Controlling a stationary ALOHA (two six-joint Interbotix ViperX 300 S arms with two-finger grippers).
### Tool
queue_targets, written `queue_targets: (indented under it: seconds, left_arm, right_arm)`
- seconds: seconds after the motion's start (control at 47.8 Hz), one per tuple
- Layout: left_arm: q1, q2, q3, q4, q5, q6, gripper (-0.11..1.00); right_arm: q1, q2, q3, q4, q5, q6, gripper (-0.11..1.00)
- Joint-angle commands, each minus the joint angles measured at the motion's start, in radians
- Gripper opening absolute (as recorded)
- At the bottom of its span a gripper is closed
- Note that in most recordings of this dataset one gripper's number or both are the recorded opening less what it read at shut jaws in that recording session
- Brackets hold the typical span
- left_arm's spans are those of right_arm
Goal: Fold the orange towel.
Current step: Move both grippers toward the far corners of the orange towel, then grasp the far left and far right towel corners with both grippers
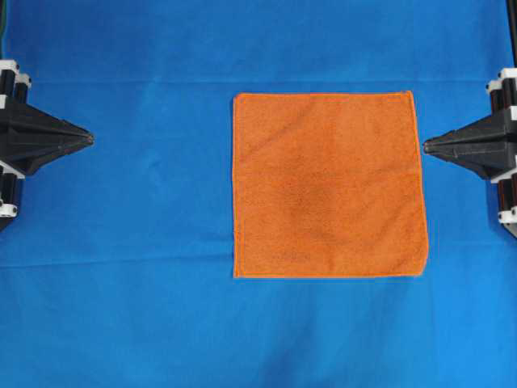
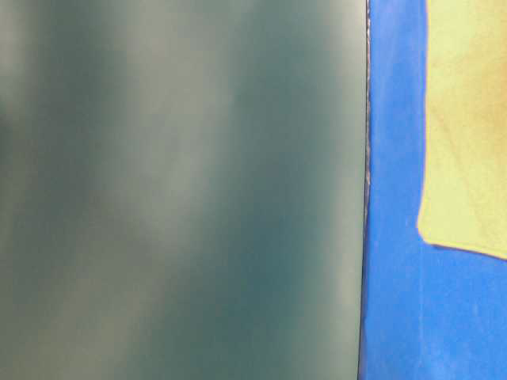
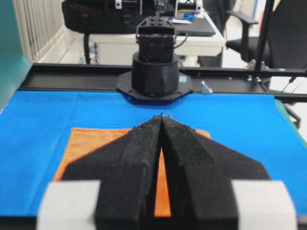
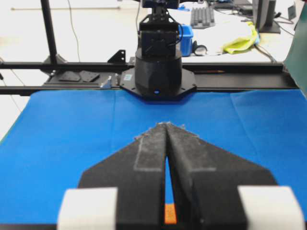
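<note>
My fingers are moving toward the orange towel's corner [image 1: 409, 96] nearest my right gripper, and it lies flat and free on blue cloth, so I should now go toward that corner until they pinch it.
The orange towel [image 1: 327, 184] lies flat and unfolded on the blue cloth, right of centre in the overhead view. My left gripper [image 1: 89, 139] is shut at the far left edge, well apart from the towel, holding nothing. My right gripper [image 1: 426, 146] is shut too, its tips just off the towel's right hem. In the left wrist view the towel [image 3: 91, 143] shows behind the shut gripper [image 3: 162, 117]. In the right wrist view only an orange sliver of the towel [image 4: 170, 213] shows between the fingers behind the shut tips [image 4: 166, 124]. The table-level view catches a pale washed-out corner of the towel [image 2: 467, 127].
The blue cloth [image 1: 129, 242] covers the whole table. Each arm's black base [image 3: 154, 76] [image 4: 158, 72] stands at the opposite end of the table. A blurred grey-green surface [image 2: 182, 190] fills most of the table-level view.
</note>
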Motion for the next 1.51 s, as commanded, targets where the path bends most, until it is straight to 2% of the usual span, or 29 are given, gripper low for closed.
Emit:
queue_targets:
  seconds: [0.0,0.146,0.272,0.585,0.669,0.753,0.794,0.92,0.983,1.045,1.171,1.359,1.484]
  left_arm:
    - [0.0,0.043,-0.04,-0.02,-0.003,-0.005,0.0]
    - [0.012,0.127,-0.081,-0.018,-0.028,0.012,0.0]
    - [0.067,0.216,-0.106,-0.018,-0.051,0.014,0.0]
    - [0.235,0.563,-0.221,-0.02,-0.103,0.009,0.0]
    - [0.261,0.663,-0.265,-0.02,-0.103,0.009,0.07]
    - [0.278,0.764,-0.311,-0.02,-0.106,0.009,0.27]
    - [0.287,0.824,-0.341,-0.02,-0.106,0.011,0.4]
    - [0.31,0.953,-0.403,-0.02,-0.106,0.011,0.76]
    - [0.324,1.011,-0.433,-0.02,-0.107,0.011,0.87]
    - [0.333,1.066,-0.459,-0.02,-0.11,0.009,0.86]
    - [0.348,1.154,-0.495,-0.02,-0.117,0.008,0.84]
    - [0.364,1.218,-0.506,-0.02,-0.121,0.008,0.84]
    - [0.373,1.253,-0.509,-0.02,-0.129,0.006,0.84]
  right_arm:
    - [-0.009,0.008,-0.034,0.005,-0.006,0.005,0.0]
    - [-0.077,0.006,-0.058,0.006,0.095,0.012,0.0]
    - [-0.152,0.008,-0.066,0.008,0.192,0.029,0.0]
    - [-0.41,0.101,-0.037,0.008,0.364,0.067,0.0]
    - [-0.489,0.169,-0.017,0.008,0.376,0.071,0.0]
    - [-0.551,0.242,0.005,0.008,0.367,0.071,0.01]
    - [-0.577,0.281,0.014,0.008,0.356,0.071,0.06]
    - [-0.623,0.4,0.037,0.008,0.295,0.071,0.4]
    - [-0.634,0.457,0.044,0.006,0.252,0.071,0.55]
    - [-0.637,0.523,0.051,0.006,0.193,0.069,0.59]
    - [-0.638,0.634,0.054,0.006,0.104,0.069,0.54]
    - [-0.65,0.767,0.052,0.006,0.02,0.069,0.54]
    - [-0.652,0.81,0.048,0.008,-0.012,0.069,0.54]
